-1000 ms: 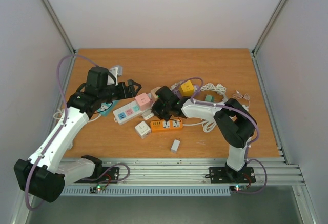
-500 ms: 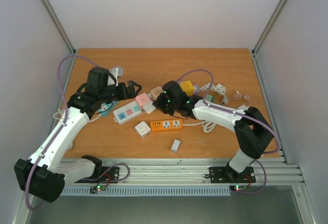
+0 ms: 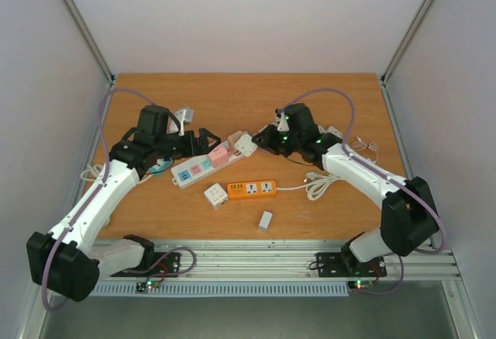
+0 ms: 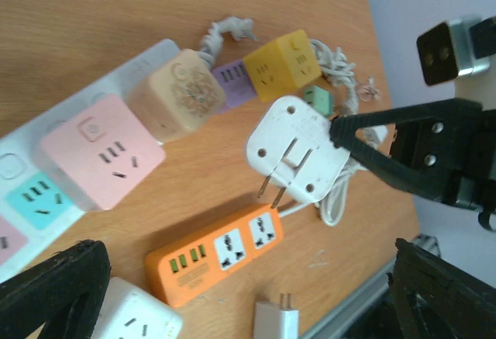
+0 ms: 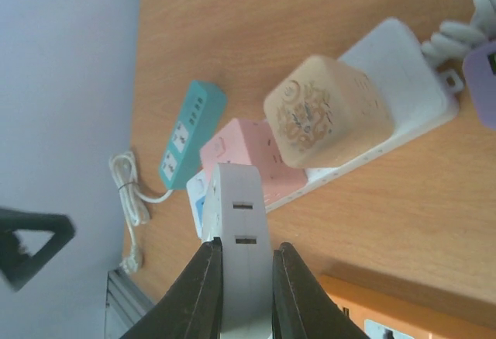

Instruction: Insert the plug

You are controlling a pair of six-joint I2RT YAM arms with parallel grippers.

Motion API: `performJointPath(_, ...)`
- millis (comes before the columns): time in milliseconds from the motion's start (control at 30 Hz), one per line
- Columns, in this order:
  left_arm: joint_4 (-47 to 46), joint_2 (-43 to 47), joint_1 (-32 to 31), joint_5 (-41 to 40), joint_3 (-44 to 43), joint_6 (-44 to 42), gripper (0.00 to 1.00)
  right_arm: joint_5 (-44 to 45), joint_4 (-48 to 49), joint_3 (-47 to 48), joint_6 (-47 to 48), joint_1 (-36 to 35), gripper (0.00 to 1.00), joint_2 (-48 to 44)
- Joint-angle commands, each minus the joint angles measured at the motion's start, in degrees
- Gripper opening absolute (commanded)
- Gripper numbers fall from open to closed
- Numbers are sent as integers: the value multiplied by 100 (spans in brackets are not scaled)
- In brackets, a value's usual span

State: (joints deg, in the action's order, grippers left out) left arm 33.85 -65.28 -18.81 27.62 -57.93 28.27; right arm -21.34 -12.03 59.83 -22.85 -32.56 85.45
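Observation:
The robot's right gripper is holding the plug with its prongs slanted toward the left gripper, so next the left gripper takes hold of the plug's free side before the plug is inserted.
The plug is a white adapter with two metal prongs. My right gripper is shut on it and holds it above the table, just right of the white power strip. In the right wrist view the black fingers clamp the plug on both sides. Pink and beige cube adapters sit on the strip beyond it. My left gripper stands open over the strip's left part, holding nothing. Its wrist view shows the plug's pronged face.
An orange power strip lies in front with a white cube adapter beside it and a small white charger nearer the edge. A teal strip lies under the left arm. White cables coil on the right.
My right arm has swung back and to the right, lifting the plug from above the orange strip to beside the white strip's end. The left gripper has shifted slightly right.

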Motion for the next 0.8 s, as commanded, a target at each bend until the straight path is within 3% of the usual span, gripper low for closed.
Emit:
performJointPath(0,-642,-130,-65,862,85,314,98,-1056,-334,329,1146,350,16,-439)
performJointPath(333,-2282,-271,-132,2204,98,1705,92,-3228,-108,722,1388,505,16,-657)
performJointPath(633,-2212,-182,-150,2869,79,1777,73,-3902,-229,1161,1278,505,17,-454)
performJointPath(767,-2199,-193,-196,3105,98,1825,58,-4165,-165,1235,1258,505,18,-402)
